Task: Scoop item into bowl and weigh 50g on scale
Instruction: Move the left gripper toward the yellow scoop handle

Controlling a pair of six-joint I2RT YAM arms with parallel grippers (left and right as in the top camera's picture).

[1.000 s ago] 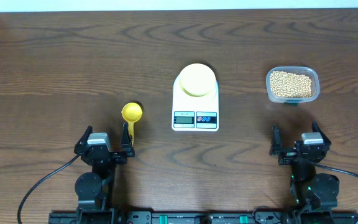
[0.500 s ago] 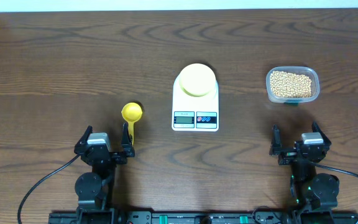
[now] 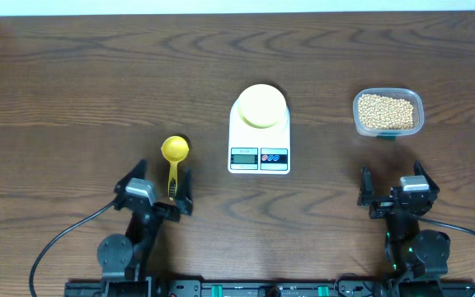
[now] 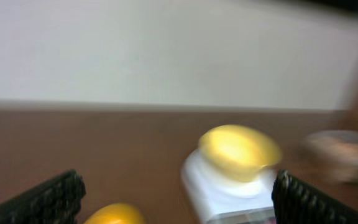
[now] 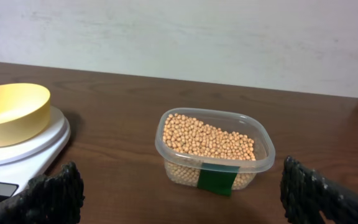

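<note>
The scoop [image 3: 174, 150] lies flat below while my left gripper points level at the wall, so next I move up, tip the gripper down and pinch the handle [image 3: 173, 168] next to the cup.
The pale yellow bowl [image 3: 260, 105] sits on the white scale [image 3: 259, 154] at the table's middle; both show in the right wrist view [image 5: 8, 112] [image 5: 23, 146] and, blurred, in the left wrist view [image 4: 238, 151] [image 4: 229, 193]. Tan beans [image 3: 386, 110] fill a clear tub [image 3: 388, 130] at the right, and show in the right wrist view [image 5: 207, 138]. A bright yellow scoop [image 3: 174, 155] lies left of the scale. My left gripper [image 3: 161, 194] is open and empty just behind the scoop's handle. My right gripper [image 3: 394, 191] is open and empty, well short of the tub.
A pale wall runs along the table's far edge. Black cables trail from both arms' wrists to the near edge. Bare wood lies between the scoop, the scale and the tub.
My left arm has shifted right and up and turned toward the scale, its wrist view blurred by motion. The right arm, scoop, bowl and tub have not moved.
</note>
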